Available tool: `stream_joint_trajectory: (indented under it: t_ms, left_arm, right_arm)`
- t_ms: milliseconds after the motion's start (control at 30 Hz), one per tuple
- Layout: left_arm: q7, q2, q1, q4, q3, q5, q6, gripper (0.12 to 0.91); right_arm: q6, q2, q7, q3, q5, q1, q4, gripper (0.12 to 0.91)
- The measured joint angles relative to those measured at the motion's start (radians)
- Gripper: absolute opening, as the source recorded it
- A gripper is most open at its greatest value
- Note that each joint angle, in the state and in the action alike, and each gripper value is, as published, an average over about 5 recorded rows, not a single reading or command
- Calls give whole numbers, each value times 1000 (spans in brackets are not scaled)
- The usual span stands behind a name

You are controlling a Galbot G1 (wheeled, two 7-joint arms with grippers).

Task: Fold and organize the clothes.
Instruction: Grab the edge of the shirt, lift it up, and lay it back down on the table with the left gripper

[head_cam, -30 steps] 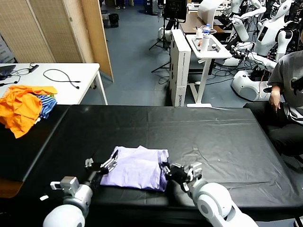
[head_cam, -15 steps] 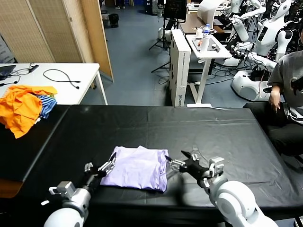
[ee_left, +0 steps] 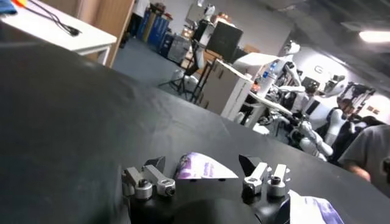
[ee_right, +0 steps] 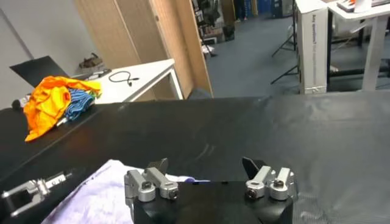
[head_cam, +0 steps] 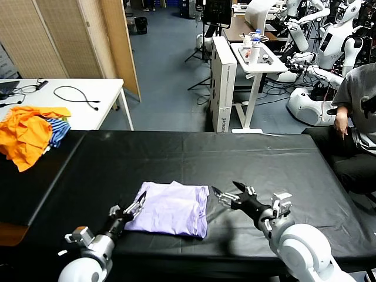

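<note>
I expect the pale lavender T-shirt (head_cam: 171, 209) to show its hidden printed front when I turn it over, because purple print (ee_left: 194, 165) peeks out at the T-shirt's corner.
The pale lavender T-shirt (head_cam: 171, 209) lies folded into a small rectangle near the front edge of the black table (head_cam: 194, 155). My left gripper (head_cam: 130, 208) is open and empty just off the shirt's left edge. A corner of the shirt with its purple print (ee_left: 204, 168) shows between the fingers in the left wrist view. My right gripper (head_cam: 229, 193) is open and empty, a little right of the shirt and apart from it. The shirt's edge (ee_right: 103, 198) shows in the right wrist view, with the left gripper (ee_right: 29, 192) beyond it.
A heap of orange garments (head_cam: 26, 132) with a blue-striped cloth (head_cam: 57, 130) lies at the table's far left; it also shows in the right wrist view (ee_right: 55, 100). A white desk with cables (head_cam: 64, 100) stands behind. A seated person (head_cam: 355, 111) is at the right edge.
My right gripper has let go of the shirt's right edge and drawn back to the right, opening. My left gripper has come down a little at the left edge. The shirt stays folded.
</note>
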Motion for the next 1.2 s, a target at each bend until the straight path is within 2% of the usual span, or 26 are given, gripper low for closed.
stream_joint_trajectory:
  t_ms: [167,533,567,667,933,1033,1200]
  left_arm:
    - [9,-3,-1,19,4,-39,8,907]
    - [16,-17,-3,39,15,-49,7,895]
    - [15,-17,-3,39,16,-53,9,873]
    - [7,-18,-3,38,17,-74,18,740]
    - [-18,-15,-2,27,14,-105,33,238]
    - [-36,-5,1,11,6,-79,35,166]
    - [-54,26,14,-23,-23,16,31,170]
  right_arm:
    - [0,-1,-1,17,1,-9,2,907]
    - [-1,-3,-1,22,4,-5,-5,907]
    - [-1,-3,-1,22,4,-5,-6,907]
    - [-1,-2,-1,21,3,-5,-7,907]
    - [-1,3,-1,17,-6,-3,-9,907]
    - [-1,4,-1,17,-10,-7,-9,907]
    - [0,4,3,30,-22,-16,-17,907]
